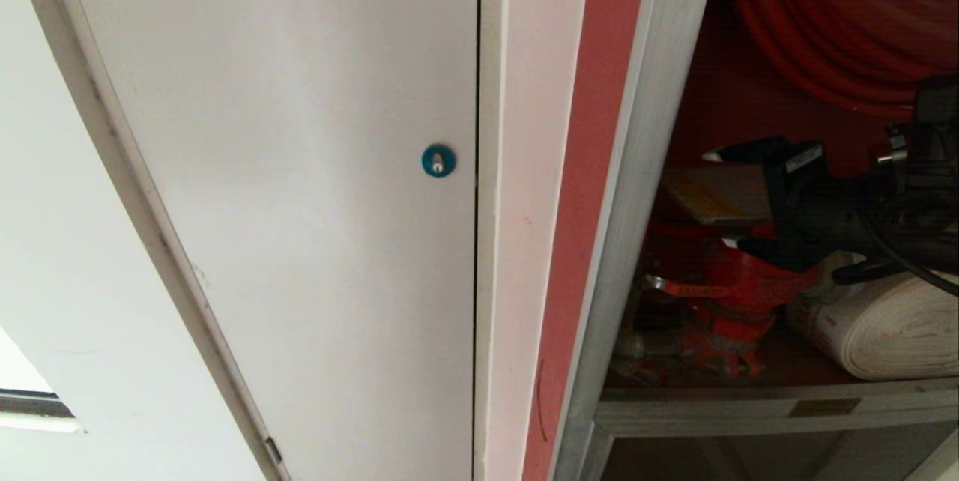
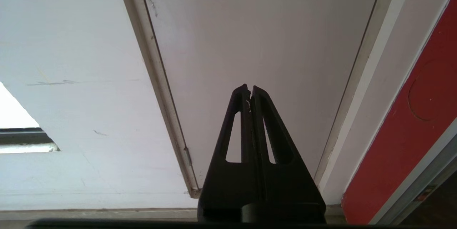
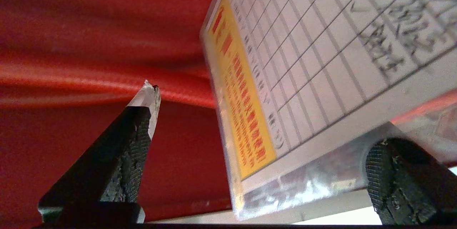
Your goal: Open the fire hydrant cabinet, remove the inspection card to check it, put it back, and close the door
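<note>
The inspection card (image 1: 716, 193) will stay nearly flat when I carry it out by one side, because a clear laminated edge (image 3: 302, 191) runs straight past the paper.
The fire hydrant cabinet (image 1: 637, 166) stands open on the right, red inside, with the red hose reel (image 1: 824, 31), red valve (image 1: 742, 294) and white rolled hose (image 1: 891, 331). Its door is out of view. My right gripper (image 1: 730, 200) reaches into the cabinet above the valve. The inspection card (image 1: 697, 196) lies between its fingers. In the right wrist view the laminated card (image 3: 321, 61) shows a yellow strip and a ruled table. The right gripper (image 3: 264, 118) is open, with one finger (image 3: 392, 172) against the card's clear edge and the other well apart. My left gripper (image 2: 249, 88) is shut and empty, facing the white panel.
A plain white panel (image 1: 300, 166) with a blue round lock (image 1: 438, 160) fills the left of the head view. A white and red strip (image 1: 592, 166) separates it from the cabinet's silver frame. A metal shelf rail (image 1: 749, 406) runs under the valve and hose.
</note>
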Controlling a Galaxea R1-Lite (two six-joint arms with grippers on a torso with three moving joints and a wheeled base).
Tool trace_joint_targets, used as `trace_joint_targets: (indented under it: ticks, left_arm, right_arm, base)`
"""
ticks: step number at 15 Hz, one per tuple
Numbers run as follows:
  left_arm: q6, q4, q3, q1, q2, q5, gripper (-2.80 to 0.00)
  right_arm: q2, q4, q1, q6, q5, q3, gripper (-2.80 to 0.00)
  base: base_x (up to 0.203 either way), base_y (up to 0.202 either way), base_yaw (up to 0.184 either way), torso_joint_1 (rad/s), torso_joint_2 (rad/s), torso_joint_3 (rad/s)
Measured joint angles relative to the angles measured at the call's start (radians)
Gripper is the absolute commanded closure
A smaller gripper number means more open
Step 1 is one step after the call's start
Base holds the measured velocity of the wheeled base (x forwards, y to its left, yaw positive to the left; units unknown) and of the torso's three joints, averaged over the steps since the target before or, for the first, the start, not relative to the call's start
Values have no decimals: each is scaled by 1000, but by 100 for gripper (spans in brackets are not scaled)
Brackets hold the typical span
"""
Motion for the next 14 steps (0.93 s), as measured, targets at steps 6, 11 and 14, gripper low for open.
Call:
trace_joint_targets:
  ticks: [6, 11, 14]
  left_arm:
    - [0, 0, 0, 0, 0, 0, 0]
    - [0, 0, 0, -1, 0, 0, 0]
    - [0, 0, 0, 0, 0, 0, 0]
  right_arm:
    - [4, -1, 3, -22, -25, -2, 0]
    - [-3, 13, 9, -18, -19, 2, 0]
    - [-40, 67, 12, -14, -16, 4, 0]
  base:
    - [0, 0, 0, 0, 0, 0]
    - [0, 0, 0, 0, 0, 0]
    - [0, 0, 0, 0, 0, 0]
